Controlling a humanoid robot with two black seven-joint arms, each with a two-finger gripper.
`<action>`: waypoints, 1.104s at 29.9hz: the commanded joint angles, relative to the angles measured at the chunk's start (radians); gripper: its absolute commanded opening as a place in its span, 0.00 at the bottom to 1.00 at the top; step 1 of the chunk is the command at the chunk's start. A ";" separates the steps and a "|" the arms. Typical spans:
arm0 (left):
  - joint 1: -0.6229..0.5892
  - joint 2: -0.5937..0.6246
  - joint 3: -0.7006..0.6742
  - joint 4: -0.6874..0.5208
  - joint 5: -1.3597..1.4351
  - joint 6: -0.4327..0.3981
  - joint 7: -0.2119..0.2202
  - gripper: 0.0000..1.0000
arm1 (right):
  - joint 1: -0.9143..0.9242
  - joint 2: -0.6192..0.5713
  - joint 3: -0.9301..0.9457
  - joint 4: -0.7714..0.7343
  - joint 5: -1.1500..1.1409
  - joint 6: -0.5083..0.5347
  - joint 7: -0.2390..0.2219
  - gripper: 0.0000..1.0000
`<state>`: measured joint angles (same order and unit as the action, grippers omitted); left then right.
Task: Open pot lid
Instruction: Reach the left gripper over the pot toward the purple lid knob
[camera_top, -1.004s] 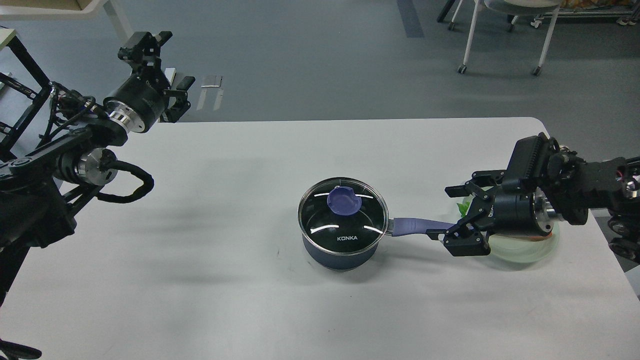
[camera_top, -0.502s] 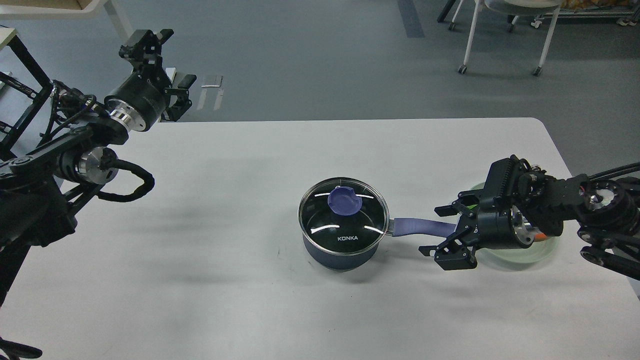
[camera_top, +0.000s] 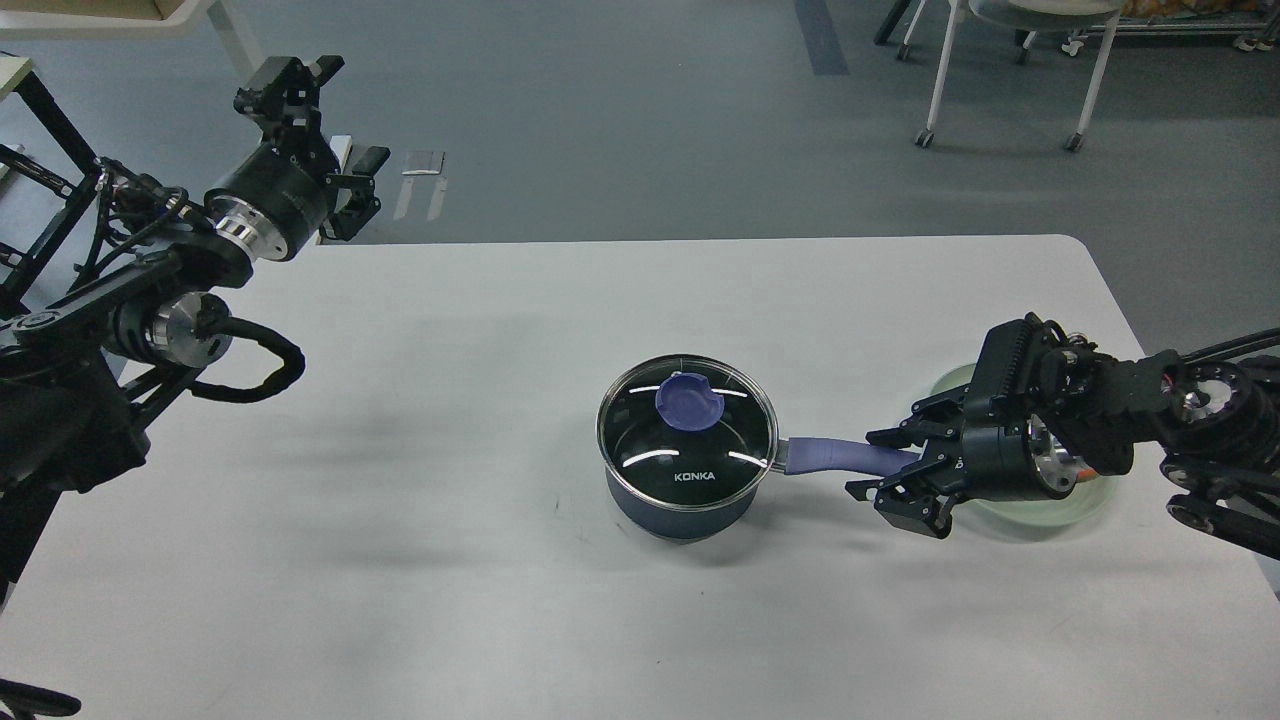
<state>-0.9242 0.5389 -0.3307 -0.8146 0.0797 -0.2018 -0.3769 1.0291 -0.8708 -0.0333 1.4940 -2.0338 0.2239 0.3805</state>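
The glass lid (camera_top: 638, 422) lets only plain black show through, so I expect to find an empty dark blue pot (camera_top: 679, 518) as I lift the lid by its knob.
A dark blue pot (camera_top: 680, 500) stands on the white table (camera_top: 400, 450), right of the middle. Its glass lid (camera_top: 686, 428) with a blue knob (camera_top: 687, 401) sits closed on it. The pot's blue handle (camera_top: 835, 456) points right. My right gripper (camera_top: 868, 465) is level with the handle's far end, one finger above it and one below, still apart. My left gripper (camera_top: 330, 125) is open and empty, raised past the table's far left corner, well away from the pot.
A pale green glass plate (camera_top: 1085, 500) lies under my right wrist near the table's right edge; its contents are mostly hidden. Chair legs on castors (camera_top: 1000, 90) stand on the floor beyond the table.
My right gripper dropped lower and moved left to the handle's end, and its fingers have narrowed around it. The left arm has barely moved. The lid has not moved.
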 joint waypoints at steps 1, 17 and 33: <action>0.001 0.007 0.001 -0.044 0.077 0.005 0.001 0.99 | 0.002 -0.013 0.000 0.006 0.006 0.000 0.000 0.34; -0.062 0.021 0.001 -0.164 0.633 0.022 -0.002 0.99 | 0.008 -0.008 0.006 0.022 0.011 -0.011 0.006 0.24; -0.044 0.033 0.194 -0.515 1.701 0.283 0.000 0.94 | 0.006 -0.001 0.003 0.017 0.052 -0.009 0.005 0.24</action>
<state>-0.9656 0.5735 -0.1938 -1.3001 1.5834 0.0578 -0.3777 1.0338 -0.8718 -0.0300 1.5126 -1.9891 0.2131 0.3853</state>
